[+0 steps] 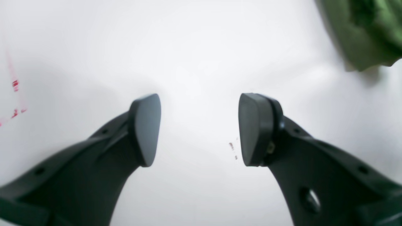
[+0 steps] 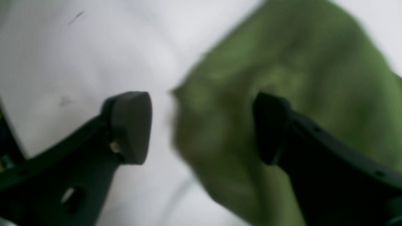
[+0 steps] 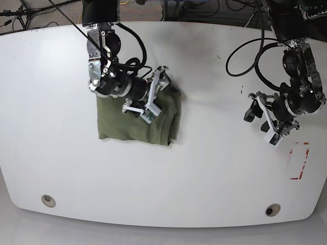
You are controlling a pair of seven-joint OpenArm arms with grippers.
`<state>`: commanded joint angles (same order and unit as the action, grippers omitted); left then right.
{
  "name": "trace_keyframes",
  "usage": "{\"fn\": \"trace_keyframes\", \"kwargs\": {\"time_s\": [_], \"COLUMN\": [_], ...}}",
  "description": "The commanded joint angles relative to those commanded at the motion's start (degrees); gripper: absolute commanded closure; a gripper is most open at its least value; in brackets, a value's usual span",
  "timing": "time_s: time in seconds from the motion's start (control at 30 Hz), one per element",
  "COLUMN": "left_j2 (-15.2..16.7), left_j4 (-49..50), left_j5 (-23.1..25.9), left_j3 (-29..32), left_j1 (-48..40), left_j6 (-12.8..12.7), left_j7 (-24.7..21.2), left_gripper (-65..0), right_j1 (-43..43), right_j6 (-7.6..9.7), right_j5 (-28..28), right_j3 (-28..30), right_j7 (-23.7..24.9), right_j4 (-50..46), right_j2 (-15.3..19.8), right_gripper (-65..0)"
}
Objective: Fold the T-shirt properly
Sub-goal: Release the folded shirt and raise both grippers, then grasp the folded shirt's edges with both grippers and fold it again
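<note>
The olive-green T-shirt [image 3: 130, 125] lies as a compact block with a doubled-over edge [image 3: 167, 130], so I expect it to stay folded as it turns around when I pull it.
The olive-green T-shirt [image 3: 135, 122] lies folded into a compact block on the white table [image 3: 204, 168], left of centre. My right gripper [image 3: 159, 95] hovers over the shirt's right part with its jaws wide apart and nothing between them. In the blurred right wrist view, the right gripper [image 2: 201, 125] stands open over the shirt's edge [image 2: 282, 78]. My left gripper [image 3: 259, 125] is open and empty over bare table far to the right of the shirt. In the left wrist view, the left gripper [image 1: 199, 128] is open, and a corner of the shirt [image 1: 364, 28] shows at the top right.
A red tape outline [image 3: 300, 161] marks the table near its right edge, and it also shows faintly in the left wrist view [image 1: 14, 86]. Two round holes [image 3: 48, 200] [image 3: 272, 210] sit near the front edge. Cables [image 3: 204, 7] lie beyond the back edge.
</note>
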<state>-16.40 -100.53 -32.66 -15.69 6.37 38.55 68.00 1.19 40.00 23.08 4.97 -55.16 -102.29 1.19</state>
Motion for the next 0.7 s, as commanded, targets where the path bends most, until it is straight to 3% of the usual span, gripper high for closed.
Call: {"fn": "trace_keyframes", "kwargs": {"time_s": [0.17, 0.33, 0.53, 0.6, 0.7], "left_j2": [0.18, 3.08, 6.95, 9.05, 11.69], "left_j4": [0.00, 0.18, 0.26, 0.18, 0.35], "left_j5": [0.00, 0.44, 0.79, 2.90, 7.47], "left_j3": [6.07, 11.25, 17.67, 21.19, 28.57], "left_j1": [1.14, 4.04, 4.22, 4.22, 4.13], "left_j6": [-0.26, -0.35, -0.35, -0.35, -0.35], "left_j7": [-0.18, -0.18, -0.18, -1.14, -4.84], "left_gripper": [-36.7, -36.7, -36.7, -36.7, -36.0], "right_j1": [1.23, 1.05, -0.53, -1.67, -4.40], "right_j6": [0.00, 0.00, 0.00, 0.00, 0.00], "right_j5": [0.09, -0.35, -0.53, -0.53, -0.53], "right_j3": [-3.25, -10.55, -14.68, -16.09, -18.37], "right_j7": [-1.93, -2.81, -2.20, -1.76, -1.67], "right_j4": [-5.63, -6.68, -6.59, -6.15, -3.60], "right_j2": [0.00, 0.44, 4.92, 7.21, 9.32], "right_gripper": [-35.0, -35.0, -34.9, -34.7, -27.9]}}
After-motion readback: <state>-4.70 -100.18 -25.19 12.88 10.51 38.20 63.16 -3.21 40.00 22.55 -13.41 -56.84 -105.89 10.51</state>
